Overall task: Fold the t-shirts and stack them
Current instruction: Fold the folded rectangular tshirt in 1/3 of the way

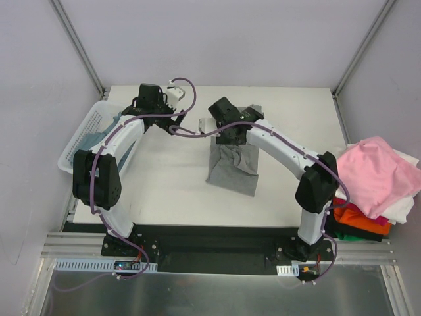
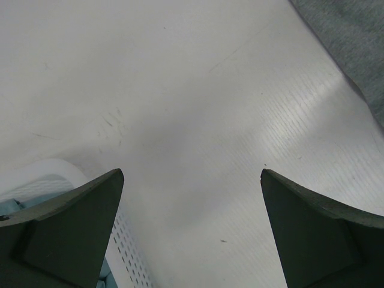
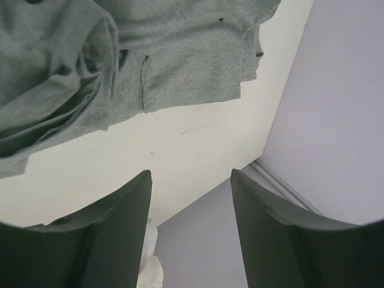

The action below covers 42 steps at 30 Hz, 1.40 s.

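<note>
One side of the grey t-shirt is bunched up in a fold. The robot's right gripper should grab the fold's loose edge and spread it out flat before folding.
A light heather-grey t-shirt lies rumpled in the middle of the table, its far part under my right arm. It also shows in the right wrist view, and its edge shows in the left wrist view. My right gripper is open and empty above the shirt's far end. My left gripper is open and empty over bare table left of the shirt. A blue-teal t-shirt lies in the basket. Pink, white, red and orange t-shirts are piled at the right edge.
A white slatted basket stands at the table's left edge, and its rim shows below my left fingers. Grey walls enclose the back and sides. The pile of shirts at the right overhangs the table edge beside my right arm's base.
</note>
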### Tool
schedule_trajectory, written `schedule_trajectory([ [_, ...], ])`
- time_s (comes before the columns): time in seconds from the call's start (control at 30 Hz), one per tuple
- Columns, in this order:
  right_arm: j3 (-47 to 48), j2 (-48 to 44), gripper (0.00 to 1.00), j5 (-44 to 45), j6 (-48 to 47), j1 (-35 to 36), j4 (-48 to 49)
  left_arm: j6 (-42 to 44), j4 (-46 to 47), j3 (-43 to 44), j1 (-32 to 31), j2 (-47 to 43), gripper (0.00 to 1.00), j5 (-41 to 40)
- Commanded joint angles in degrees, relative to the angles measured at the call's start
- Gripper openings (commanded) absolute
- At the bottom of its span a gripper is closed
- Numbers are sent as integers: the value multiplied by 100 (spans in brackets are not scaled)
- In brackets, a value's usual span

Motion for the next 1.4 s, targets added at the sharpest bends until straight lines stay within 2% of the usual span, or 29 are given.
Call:
schedule_trajectory([
  [0.0, -278, -858, 59, -56, 522, 515, -422, -78, 107, -29, -58, 25, 99, 114],
  [0.17, -1025, -1307, 59, -117, 1022, 928, -439, -69, 142, -38, -58, 33, 99, 78],
  [0.27, -1464, -1571, 65, -223, 1312, 1043, -387, -69, 203, -38, -50, 33, 99, 26],
  [0.3, -1570, -1615, 71, -266, 1400, 1061, -386, -61, 221, -30, -58, 42, 99, 8],
  [0.37, -1868, -1721, 75, -372, 1462, 1070, -299, -69, 265, -12, -50, 51, 99, -18],
  [0.73, -2389, -1581, 84, -697, 1603, 1070, 105, -52, 353, -108, -58, 148, 100, -97],
  [1.23, -2354, -843, 80, -935, 1340, 710, 466, 10, 476, -311, -50, 218, 99, -62],
  [1.33, -2310, -772, 76, -952, 1278, 639, 536, 27, 503, -346, -58, 235, 99, -97],
  [1.37, -2292, -720, 67, -952, 1269, 622, 554, 36, 511, -346, -50, 253, 99, -97],
])
